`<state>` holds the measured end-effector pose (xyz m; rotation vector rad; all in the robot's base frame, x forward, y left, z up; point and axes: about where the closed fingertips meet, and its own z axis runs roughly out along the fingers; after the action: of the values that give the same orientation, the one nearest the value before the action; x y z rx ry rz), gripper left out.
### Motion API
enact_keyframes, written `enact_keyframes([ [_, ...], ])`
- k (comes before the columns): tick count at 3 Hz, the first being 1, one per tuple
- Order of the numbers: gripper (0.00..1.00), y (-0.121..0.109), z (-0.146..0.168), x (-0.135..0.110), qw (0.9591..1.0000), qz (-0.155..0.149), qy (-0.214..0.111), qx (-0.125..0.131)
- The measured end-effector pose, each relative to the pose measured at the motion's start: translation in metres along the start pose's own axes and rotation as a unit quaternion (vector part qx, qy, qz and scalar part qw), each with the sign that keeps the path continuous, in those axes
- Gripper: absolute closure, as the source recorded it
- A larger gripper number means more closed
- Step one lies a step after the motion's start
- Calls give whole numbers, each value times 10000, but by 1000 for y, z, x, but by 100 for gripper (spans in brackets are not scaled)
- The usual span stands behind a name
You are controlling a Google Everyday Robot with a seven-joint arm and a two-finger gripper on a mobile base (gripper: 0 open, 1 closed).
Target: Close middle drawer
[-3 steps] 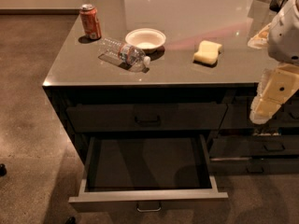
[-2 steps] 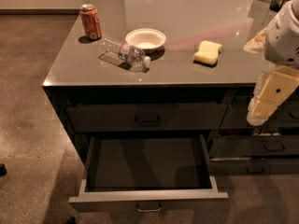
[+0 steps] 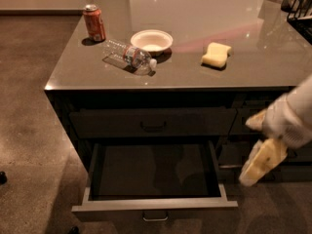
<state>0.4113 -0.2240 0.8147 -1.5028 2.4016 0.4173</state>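
My gripper hangs clear of the middle drawer's side [image 3: 215, 169]. It should keep moving down around the drawer's front corner [image 3: 233, 204] until it is in front of the drawer's front panel.
The middle drawer [image 3: 155, 209] is pulled far out at the bottom of the dark cabinet. It has a low pale-rimmed front, a small bar pull [image 3: 155, 218] and a deep, dark, empty box. Above it a wide drawer [image 3: 153, 122] is shut. My gripper [image 3: 262, 161], cream coloured on a white arm, hangs at the right of the cabinet. It is level with the open drawer's box, just to the right of its right side and apart from it.
On the grey countertop [image 3: 195, 67] lie a red can [image 3: 93, 22], a plastic bottle on its side [image 3: 129, 56], a white bowl [image 3: 151, 40] and a yellow sponge [image 3: 216, 54]. Narrower dark drawers [image 3: 243, 123] sit behind the gripper. Brown floor lies to the left.
The gripper has dropped from beside the countertop edge to the level of the open drawer and moved slightly left. The drawer has not moved.
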Motion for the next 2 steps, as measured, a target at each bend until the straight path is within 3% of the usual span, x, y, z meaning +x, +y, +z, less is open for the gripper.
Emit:
enact_keyframes([
  [1, 0, 34, 81, 50, 9964, 454, -490, -525],
  [2, 0, 34, 81, 50, 9964, 454, -490, -526],
])
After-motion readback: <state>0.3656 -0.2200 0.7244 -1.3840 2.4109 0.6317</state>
